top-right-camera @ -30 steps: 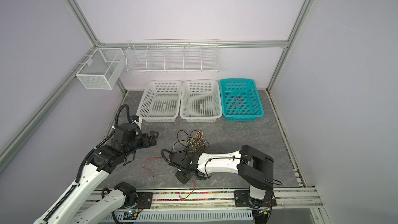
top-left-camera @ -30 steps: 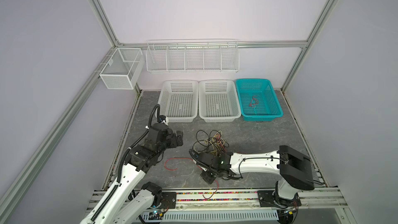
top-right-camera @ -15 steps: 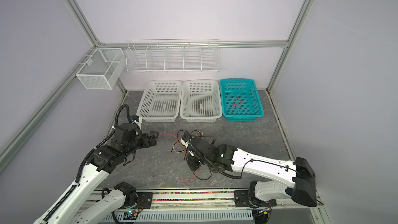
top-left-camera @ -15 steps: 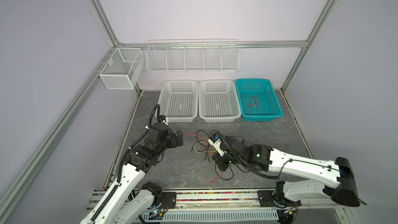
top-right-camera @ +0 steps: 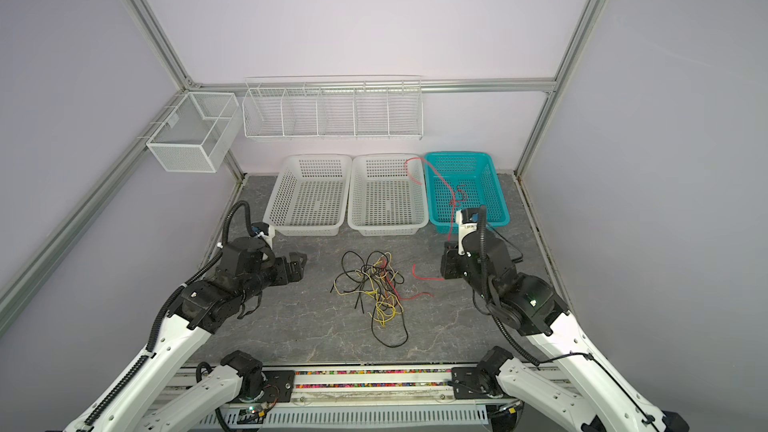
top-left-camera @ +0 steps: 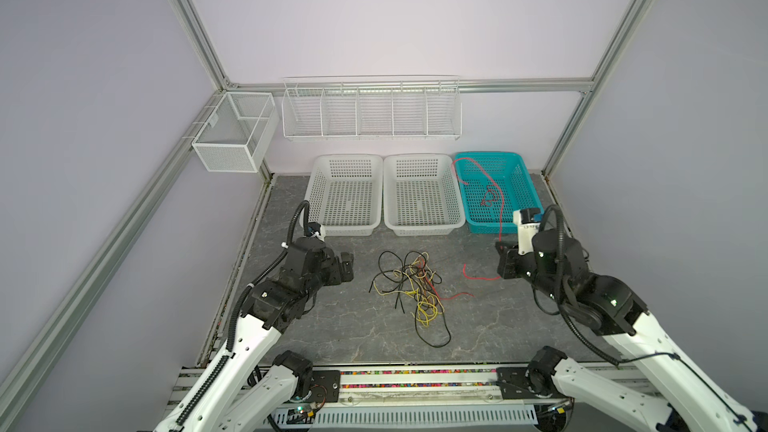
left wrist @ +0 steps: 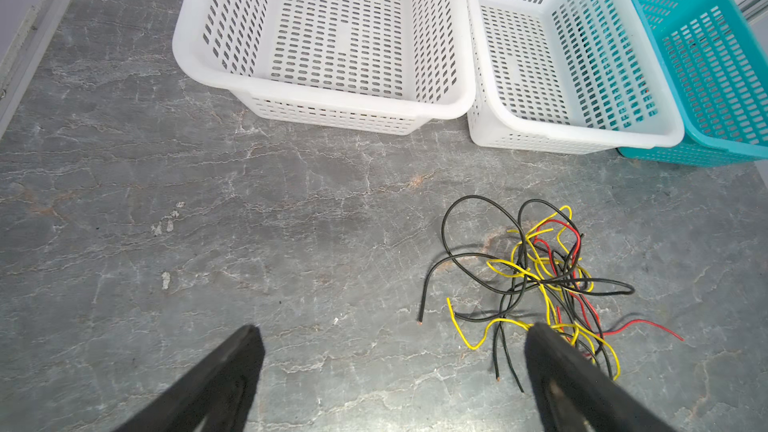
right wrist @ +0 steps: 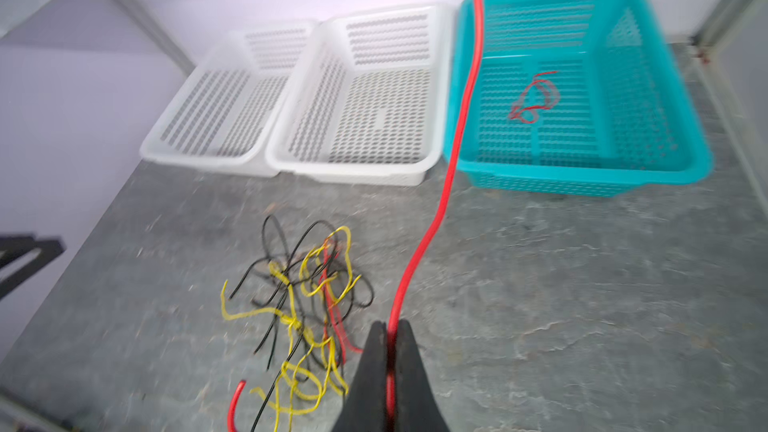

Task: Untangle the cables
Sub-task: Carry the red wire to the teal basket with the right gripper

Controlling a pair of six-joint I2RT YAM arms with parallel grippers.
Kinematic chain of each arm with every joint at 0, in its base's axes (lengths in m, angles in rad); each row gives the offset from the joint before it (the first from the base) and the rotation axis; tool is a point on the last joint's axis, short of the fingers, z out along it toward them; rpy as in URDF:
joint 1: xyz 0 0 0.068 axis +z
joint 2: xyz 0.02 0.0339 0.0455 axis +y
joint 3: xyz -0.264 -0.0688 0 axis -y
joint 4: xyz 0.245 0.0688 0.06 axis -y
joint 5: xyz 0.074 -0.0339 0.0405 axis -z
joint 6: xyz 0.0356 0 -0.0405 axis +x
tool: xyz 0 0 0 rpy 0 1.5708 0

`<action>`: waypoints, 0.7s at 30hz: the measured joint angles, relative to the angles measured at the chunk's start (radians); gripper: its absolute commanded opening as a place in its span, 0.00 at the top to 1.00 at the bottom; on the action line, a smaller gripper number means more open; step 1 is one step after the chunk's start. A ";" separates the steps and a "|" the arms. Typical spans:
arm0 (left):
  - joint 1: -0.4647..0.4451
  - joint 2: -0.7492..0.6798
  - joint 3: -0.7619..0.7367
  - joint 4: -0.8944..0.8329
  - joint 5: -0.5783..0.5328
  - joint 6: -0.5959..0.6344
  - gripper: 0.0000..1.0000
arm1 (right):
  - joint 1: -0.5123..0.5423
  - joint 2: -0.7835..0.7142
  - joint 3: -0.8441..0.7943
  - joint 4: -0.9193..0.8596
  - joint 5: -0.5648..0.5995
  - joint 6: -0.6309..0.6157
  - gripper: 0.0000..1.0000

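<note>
My right gripper is holding the red cable [top-left-camera: 478, 277], which hangs free of the pile, so it should keep carrying it until the cable's lower end is inside the teal basket [top-left-camera: 513, 192].
The cables [top-left-camera: 415, 286] [top-right-camera: 376, 284] lie as a loose pile of black, yellow and red wires on the middle of the grey table, also seen in the left wrist view [left wrist: 540, 272]. My right gripper [top-left-camera: 503, 257] [right wrist: 390, 332] is shut on one red cable [top-left-camera: 500, 218] [right wrist: 457, 139]. It is raised right of the pile, before the teal basket [top-left-camera: 525, 178]. That cable arcs up over the basket, and its other end dangles to the table. Another red cable [right wrist: 534, 97] lies inside the basket. My left gripper [top-left-camera: 347, 268] [left wrist: 392, 351] hangs open left of the pile, holding nothing.
Two white baskets [top-left-camera: 345, 228] [top-left-camera: 422, 229] stand left of the teal one along the back wall. A wire rack [top-left-camera: 372, 108] and a mesh box [top-left-camera: 232, 130] hang on the walls above. The frame rail [top-left-camera: 415, 380] runs along the front edge.
My right gripper has swung from the pile to the right and upward, drawing a red cable out of the tangle. The pile has stayed in place. The left arm has barely moved.
</note>
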 measured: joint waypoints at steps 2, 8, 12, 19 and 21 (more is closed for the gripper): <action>0.000 0.003 0.000 0.000 0.002 0.000 0.01 | -0.111 0.040 0.032 0.000 -0.032 0.000 0.94; 0.000 0.003 0.000 0.000 0.002 0.000 0.01 | -0.396 0.250 0.117 0.036 -0.201 0.030 0.94; 0.000 0.005 0.000 0.000 0.003 0.000 0.01 | -0.490 0.430 0.217 0.066 -0.287 0.061 0.94; 0.000 0.005 0.000 0.000 0.006 0.000 0.01 | -0.572 0.716 0.402 0.115 -0.364 0.111 0.94; 0.000 0.005 0.000 0.000 0.006 0.000 0.01 | -0.583 0.788 0.448 0.120 -0.364 0.116 0.94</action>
